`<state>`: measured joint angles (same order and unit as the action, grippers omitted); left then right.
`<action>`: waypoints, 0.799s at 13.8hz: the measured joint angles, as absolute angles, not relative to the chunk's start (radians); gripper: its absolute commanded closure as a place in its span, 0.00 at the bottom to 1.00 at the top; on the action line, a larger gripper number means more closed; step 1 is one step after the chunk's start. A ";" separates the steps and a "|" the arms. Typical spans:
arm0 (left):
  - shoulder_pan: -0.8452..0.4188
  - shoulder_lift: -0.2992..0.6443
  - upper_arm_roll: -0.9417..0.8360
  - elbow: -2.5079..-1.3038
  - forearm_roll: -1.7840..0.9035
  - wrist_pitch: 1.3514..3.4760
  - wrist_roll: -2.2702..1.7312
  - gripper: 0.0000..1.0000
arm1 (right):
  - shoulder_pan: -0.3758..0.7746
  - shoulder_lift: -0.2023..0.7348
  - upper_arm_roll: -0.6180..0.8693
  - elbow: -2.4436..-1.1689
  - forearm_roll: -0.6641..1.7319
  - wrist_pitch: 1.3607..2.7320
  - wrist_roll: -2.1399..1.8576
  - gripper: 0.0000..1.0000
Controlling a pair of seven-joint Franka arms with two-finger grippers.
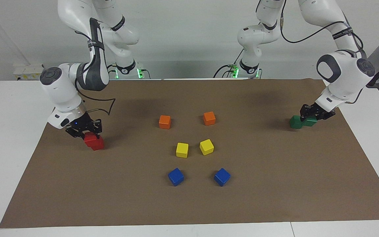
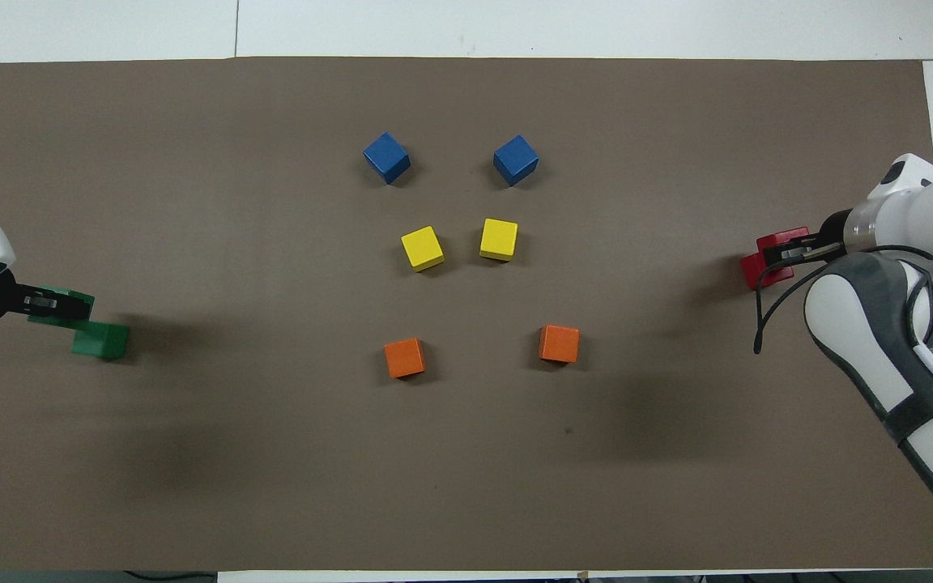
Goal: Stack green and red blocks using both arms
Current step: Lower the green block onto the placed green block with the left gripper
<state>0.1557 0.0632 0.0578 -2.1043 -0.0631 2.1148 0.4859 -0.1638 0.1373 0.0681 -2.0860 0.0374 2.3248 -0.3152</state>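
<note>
The held green block is over one corner of the resting green block (image 2: 83, 329), so the robot's left gripper should next go toward its middle (image 2: 102, 340) and let go there.
My left gripper (image 1: 314, 116) is shut on a green block (image 1: 310, 122), held low at the left arm's end of the mat. It is right by a second green block (image 1: 295, 122) that rests on the mat; whether the two touch I cannot tell. Overhead, the held green block (image 2: 82, 304) overlaps one corner of the resting one (image 2: 102, 341). At the right arm's end, my right gripper (image 1: 86, 133) is shut on a red block (image 1: 90, 139), which sits against the top of another red block (image 1: 98, 144), shifted off its centre.
Two orange cubes (image 1: 164, 121) (image 1: 209, 118), two yellow cubes (image 1: 182, 149) (image 1: 206, 146) and two blue cubes (image 1: 176, 176) (image 1: 222, 176) stand in pairs mid-mat. The brown mat (image 1: 275, 184) covers most of the white table.
</note>
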 measured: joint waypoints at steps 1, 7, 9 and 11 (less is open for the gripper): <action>0.157 0.054 0.058 -2.124 -0.063 2.126 0.487 1.00 | -0.164 0.138 0.068 -2.088 0.037 2.326 -0.315 1.00; 0.164 0.020 0.057 -2.220 -0.063 2.217 0.488 1.00 | -0.163 0.138 0.070 -2.099 0.037 2.328 -0.316 1.00; 0.164 0.013 0.057 -2.242 -0.063 2.234 0.488 1.00 | -0.163 0.138 0.070 -2.102 0.037 2.328 -0.318 1.00; 0.165 0.009 0.057 -2.248 -0.063 2.241 0.488 1.00 | -0.163 0.138 0.070 -2.103 0.037 2.328 -0.321 1.00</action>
<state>0.1645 0.0087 0.0568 -2.2476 -0.0631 2.2408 0.4876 -0.1631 0.1375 0.0696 -2.1033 0.0374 2.3276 -0.3208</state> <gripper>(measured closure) 0.449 0.449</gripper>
